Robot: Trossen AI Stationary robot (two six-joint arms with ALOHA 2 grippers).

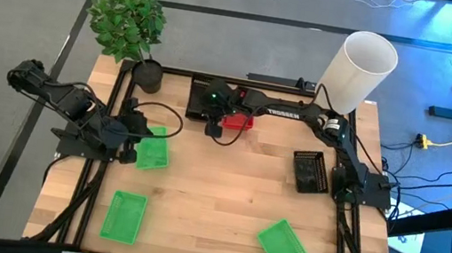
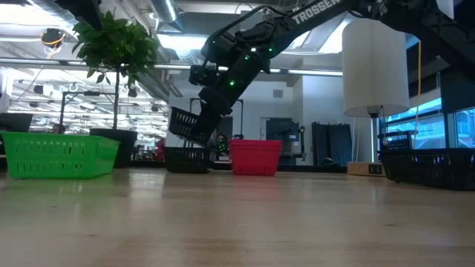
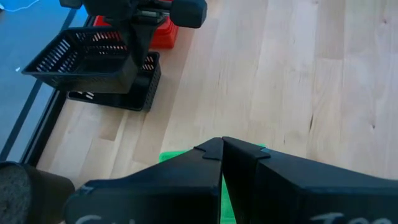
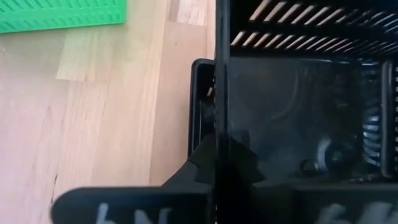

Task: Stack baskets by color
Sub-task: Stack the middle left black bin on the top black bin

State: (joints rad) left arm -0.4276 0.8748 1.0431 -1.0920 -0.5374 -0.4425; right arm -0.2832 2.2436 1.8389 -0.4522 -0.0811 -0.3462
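Observation:
My right gripper should open next and let the held black basket (image 3: 81, 61) drop into the lower black basket (image 3: 145, 86), because it is already hanging just above it, tilted but close enough to fall into place.
My right gripper (image 1: 212, 117) reaches to the far middle of the table and is shut on a black basket (image 2: 185, 124), which hangs tilted just above a second black basket (image 2: 185, 158) resting flat on the table. A red basket (image 1: 238, 121) stands right beside that one. A third black basket (image 1: 309, 170) lies near the right arm's base. My left gripper (image 3: 222, 149) is shut and hovers over a green basket (image 1: 152, 149) at the left, touching nothing. Two more green baskets (image 1: 124, 216) (image 1: 284, 247) lie near the front edge. My right gripper pinches one upright wall (image 4: 221, 74) of the black basket at its rim, one finger (image 4: 199, 163) outside and the other inside the basket. The fingers slant down, coming from the table's right. The basket is lifted clear and tilted, over the lower black basket (image 3: 124, 94).
A potted plant (image 1: 129, 22) stands at the far left corner and a tall white lampshade (image 1: 358, 70) at the far right. A black frame rail (image 1: 112, 109) runs along the table's edges. Bare wood (image 1: 225, 189) lies open in the middle.

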